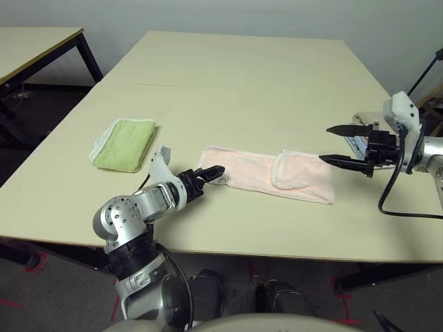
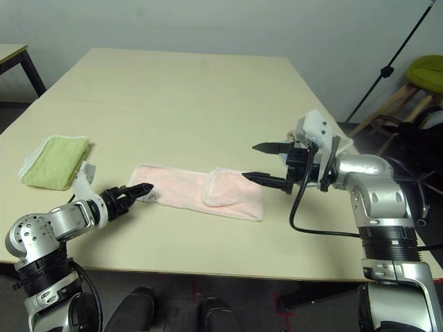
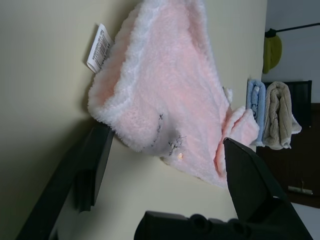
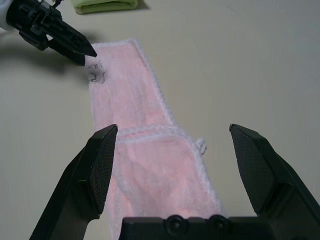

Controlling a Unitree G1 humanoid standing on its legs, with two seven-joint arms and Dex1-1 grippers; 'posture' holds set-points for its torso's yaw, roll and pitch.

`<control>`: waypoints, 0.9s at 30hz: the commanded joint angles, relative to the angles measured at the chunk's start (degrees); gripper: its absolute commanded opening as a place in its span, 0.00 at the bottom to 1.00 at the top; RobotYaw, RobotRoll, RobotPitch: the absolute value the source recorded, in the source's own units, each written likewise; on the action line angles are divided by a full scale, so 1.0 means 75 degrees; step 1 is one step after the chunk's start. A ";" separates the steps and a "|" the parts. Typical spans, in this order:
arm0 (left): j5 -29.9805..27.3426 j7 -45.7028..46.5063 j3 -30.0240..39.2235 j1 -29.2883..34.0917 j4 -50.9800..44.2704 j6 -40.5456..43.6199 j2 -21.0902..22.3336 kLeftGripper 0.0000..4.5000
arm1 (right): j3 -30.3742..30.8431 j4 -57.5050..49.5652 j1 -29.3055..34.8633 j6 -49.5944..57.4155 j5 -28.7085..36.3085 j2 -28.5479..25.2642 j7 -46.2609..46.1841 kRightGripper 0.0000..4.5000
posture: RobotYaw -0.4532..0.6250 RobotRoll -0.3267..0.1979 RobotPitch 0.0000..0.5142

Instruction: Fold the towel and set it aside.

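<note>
The flat part of the towel (image 1: 250, 170) next to the folded-back flap is about the same length as that flap, so the towel's label end (image 1: 213, 162) will cover the flap when I fold it over.
The pale pink towel (image 1: 266, 174) lies on the table as a long narrow strip, with its right end folded back over itself. A white label (image 3: 99, 48) sticks out at its left end, near a dark squiggle logo (image 4: 95, 75). My left gripper (image 1: 213, 173) is low at that left end. It is open, with one finger (image 3: 95, 160) on each side of the towel's corner. My right gripper (image 1: 325, 144) hovers open just above the folded right end, and nothing is between its fingers (image 4: 102, 160).
A small folded lime-green towel (image 1: 124, 144) lies on the table left of the pink one. Folded blue (image 3: 256, 107) and beige (image 3: 279, 115) towels sit off the right end. A second table (image 1: 34, 41) stands far left, and a green stool (image 2: 426, 69) and a stand are at the right.
</note>
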 commanded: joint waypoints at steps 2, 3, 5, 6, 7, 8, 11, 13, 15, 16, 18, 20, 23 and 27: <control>0.0335 0.0222 0.0086 0.0167 0.0333 -0.0314 -0.0199 0.88 | -0.0097 0.0003 0.0001 -0.0078 0.0061 -0.0012 -0.0008 1.00 | 0.53 0.62 0.14; 0.0333 0.0238 0.0115 0.0167 0.0334 -0.0382 -0.0233 0.82 | -0.0094 0.0018 -0.0010 -0.0083 0.0058 -0.0009 -0.0008 1.00 | 0.53 0.62 0.14; 0.0271 0.0193 0.0136 0.0189 0.0341 -0.0484 -0.0229 0.66 | -0.0087 0.0037 -0.0025 -0.0090 0.0054 0.0003 -0.0010 1.00 | 0.53 0.62 0.14; 0.0253 0.0209 0.0172 0.0199 0.0331 -0.0519 -0.0241 0.59 | -0.0082 0.0048 -0.0032 -0.0095 0.0051 0.0009 -0.0010 1.00 | 0.53 0.62 0.14; 0.0237 0.0217 0.0195 0.0211 0.0329 -0.0559 -0.0242 0.51 | -0.0077 0.0055 -0.0035 -0.0101 0.0049 0.0018 -0.0011 1.00 | 0.53 0.62 0.14; 0.0235 0.0230 0.0199 0.0225 0.0320 -0.0607 -0.0244 0.43 | -0.0074 0.0067 -0.0040 -0.0108 0.0047 0.0024 -0.0009 1.00 | 0.54 0.62 0.14; 0.0186 0.0243 0.0241 0.0297 0.0213 -0.0788 -0.0253 0.21 | -0.0045 0.0105 -0.0058 -0.0125 0.0036 0.0053 -0.0004 1.00 | 0.54 0.62 0.13; 0.0131 0.0274 0.0320 0.0330 0.0127 -0.0832 -0.0258 0.07 | -0.0022 0.0117 -0.0068 -0.0136 0.0024 0.0075 -0.0005 1.00 | 0.54 0.62 0.13; 0.0069 0.0327 0.0418 0.0355 0.0015 -0.0820 -0.0263 0.00 | -0.0006 0.0138 -0.0084 -0.0144 0.0019 0.0091 0.0003 1.00 | 0.55 0.62 0.13; 0.0043 0.0344 0.0463 0.0385 -0.0058 -0.0820 -0.0248 0.00 | 0.0000 0.0148 -0.0088 -0.0150 0.0018 0.0098 0.0009 1.00 | 0.55 0.62 0.14; 0.0028 0.0348 0.0522 0.0461 -0.0187 -0.0809 -0.0164 0.00 | 0.0008 0.0171 -0.0091 -0.0159 0.0013 0.0114 0.0018 1.00 | 0.55 0.62 0.14; -0.0001 0.0323 0.0589 0.0543 -0.0320 -0.0761 -0.0025 0.00 | 0.0011 0.0214 -0.0089 -0.0189 -0.0008 0.0122 0.0034 1.00 | 0.55 0.62 0.13; -0.0092 0.0171 0.0647 0.0776 -0.0662 -0.0438 0.0324 0.00 | 0.0019 0.0265 -0.0094 -0.0219 -0.0024 0.0127 0.0045 1.00 | 0.55 0.62 0.13; -0.0251 -0.0095 0.0625 0.1153 -0.1124 0.0016 0.0724 0.00 | 0.0023 0.0343 -0.0083 -0.0258 -0.0041 0.0109 0.0086 1.00 | 0.57 0.62 0.13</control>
